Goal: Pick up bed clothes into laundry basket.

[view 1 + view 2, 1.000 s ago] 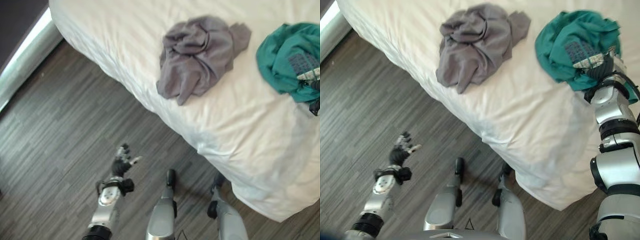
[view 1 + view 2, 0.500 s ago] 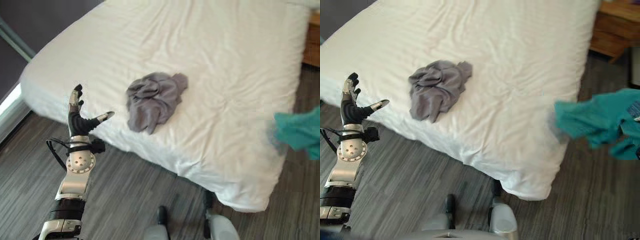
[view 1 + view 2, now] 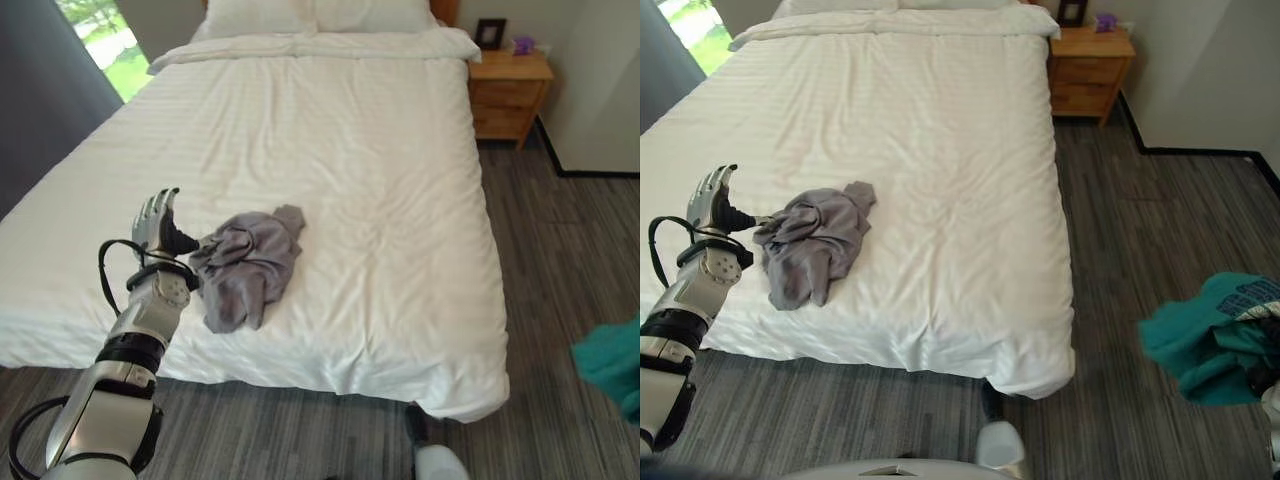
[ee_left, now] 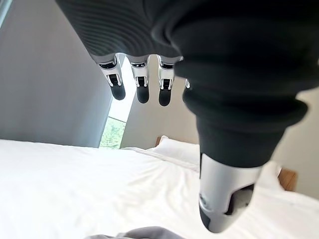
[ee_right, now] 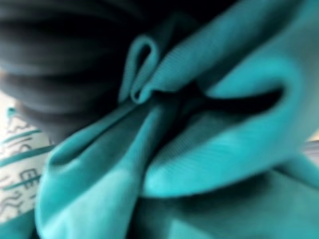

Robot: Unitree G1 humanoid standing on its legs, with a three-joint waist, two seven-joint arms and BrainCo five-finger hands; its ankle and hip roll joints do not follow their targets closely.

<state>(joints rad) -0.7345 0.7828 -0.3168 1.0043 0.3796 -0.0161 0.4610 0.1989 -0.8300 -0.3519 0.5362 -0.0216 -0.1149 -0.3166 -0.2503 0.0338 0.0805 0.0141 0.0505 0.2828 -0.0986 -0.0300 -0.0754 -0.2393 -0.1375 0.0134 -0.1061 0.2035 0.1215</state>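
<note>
My gripper will carry the grey garment (image 3: 240,285), and it will stay bunched and sag only a little, because overlapping folds (image 3: 243,242) gather into a compact heap.
A crumpled grey garment (image 3: 245,265) lies on the white bed (image 3: 380,180) close to its near left edge. My left hand (image 3: 155,215) is raised just left of it, open, fingers (image 4: 142,84) straight and thumb (image 4: 227,199) spread, almost touching the cloth's edge (image 4: 144,233). A teal garment (image 3: 1210,340) with a printed patch hangs in the air off the bed's right side, over the floor. My right hand (image 5: 55,74) is shut on the teal garment (image 5: 199,149), which is bunched against it and hides its fingers.
A wooden nightstand (image 3: 508,92) stands at the bed's far right, with small items on top. Pillows (image 3: 320,15) lie at the head. A grey curtain (image 3: 40,110) hangs on the left. Dark wood floor (image 3: 1160,230) runs along the bed's right side and foot.
The camera has tilted up, so the whole bed shows. My left hand rose and moved from in front of the bed to beside the grey garment. The teal garment left the bed and moved right, over the floor.
</note>
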